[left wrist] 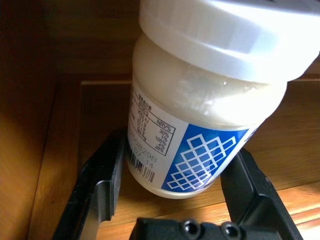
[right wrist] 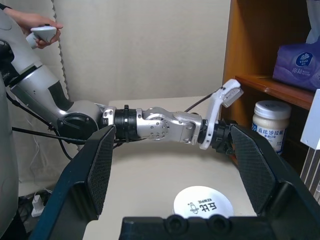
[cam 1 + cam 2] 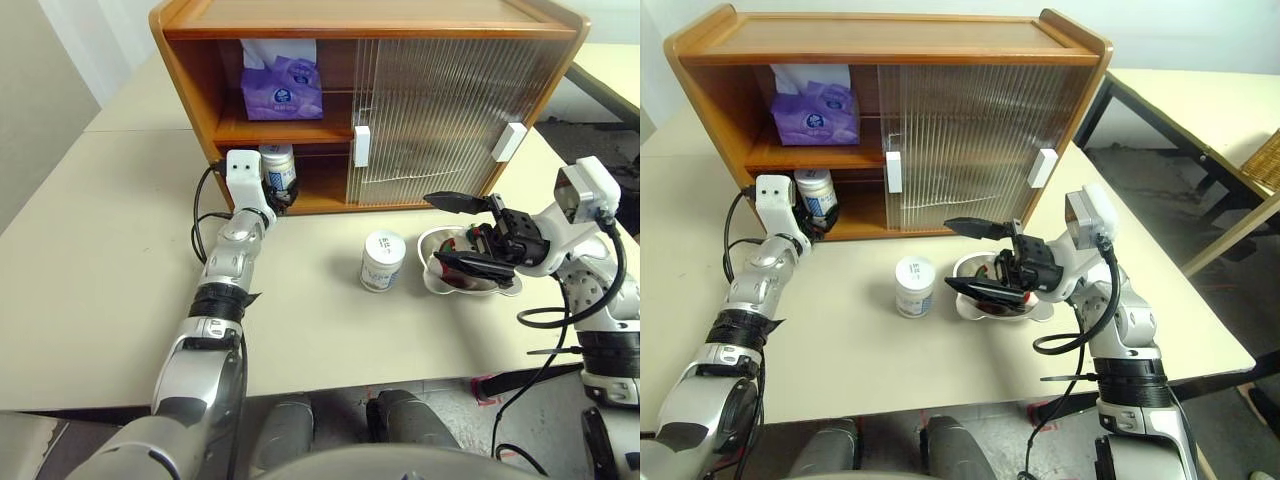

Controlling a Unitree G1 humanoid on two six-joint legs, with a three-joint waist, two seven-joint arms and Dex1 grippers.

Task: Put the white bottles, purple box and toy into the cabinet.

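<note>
The white bottle (image 3: 277,165) is halfway across the opening of the lower shelf. Next, my left gripper lets go of it, closes its fingers and pushes the bottle toward the ribbed door (image 3: 366,185).
My left gripper (image 3: 276,196) reaches into the left end of the lower shelf of the cabinet (image 3: 360,15), shut on a white bottle (image 1: 200,125) that tilts slightly just above the shelf board. A second white bottle (image 3: 383,260) stands upright on the table in front of the cabinet. On the upper shelf the purple box (image 3: 282,88) sits at the left. My right gripper (image 3: 460,233) hangs open, pointing left over a white bowl (image 3: 432,280). The toy (image 3: 452,245) lies in that bowl, mostly hidden by the fingers.
The ribbed sliding doors (image 3: 440,110) cover the cabinet's right half, and the left half is open. A second table (image 3: 1200,100) and a chair stand to the right. A person's hand (image 2: 40,27) holding a controller shows behind the left arm.
</note>
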